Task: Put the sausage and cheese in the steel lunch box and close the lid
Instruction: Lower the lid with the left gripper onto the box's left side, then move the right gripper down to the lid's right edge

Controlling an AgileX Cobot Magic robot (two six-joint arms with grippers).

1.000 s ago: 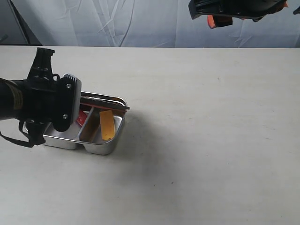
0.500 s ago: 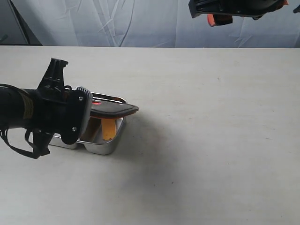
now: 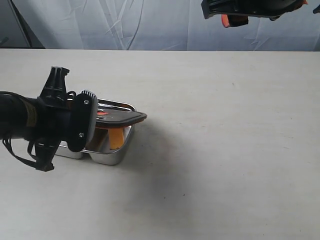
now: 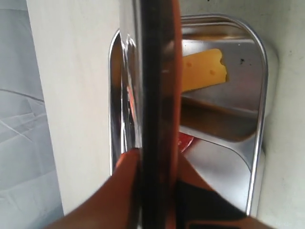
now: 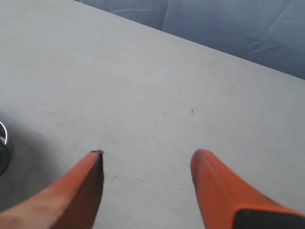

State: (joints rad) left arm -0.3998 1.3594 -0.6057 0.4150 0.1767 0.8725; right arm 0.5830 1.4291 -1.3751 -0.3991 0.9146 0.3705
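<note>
The lid is sitting at a slant with its loose end point(image 3: 142, 116) past the steel lunch box's rim, so next my right gripper closes and pushes the lid's near corner point(image 3: 132, 122) into line.
The steel lunch box point(image 3: 112, 156) sits on the table at the left. The dark lid point(image 3: 122, 117) hovers just above it, steeply tilted. My left gripper point(image 4: 157, 160) is shut on the lid's point(image 4: 157, 95) edge, seen edge-on in the left wrist view. Under the lid, the yellow cheese point(image 3: 116, 137) lies in the box's right compartment; the cheese point(image 4: 202, 71) also shows beside the lid. A bit of the red sausage point(image 4: 186, 140) peeks out in the other compartment of the lunch box point(image 4: 259, 95). My right gripper point(image 5: 147, 157) is open, raised high at the top right point(image 3: 235, 20).
The pale table point(image 3: 225, 140) stretches to the right of the box. A grey cloth backdrop point(image 3: 125, 25) hangs behind the table's far edge.
The left arm has shifted right and lowered the lid from a steeper tilt to a lesser but still clear tilt over the box, covering the sausage. The right arm stayed still.
</note>
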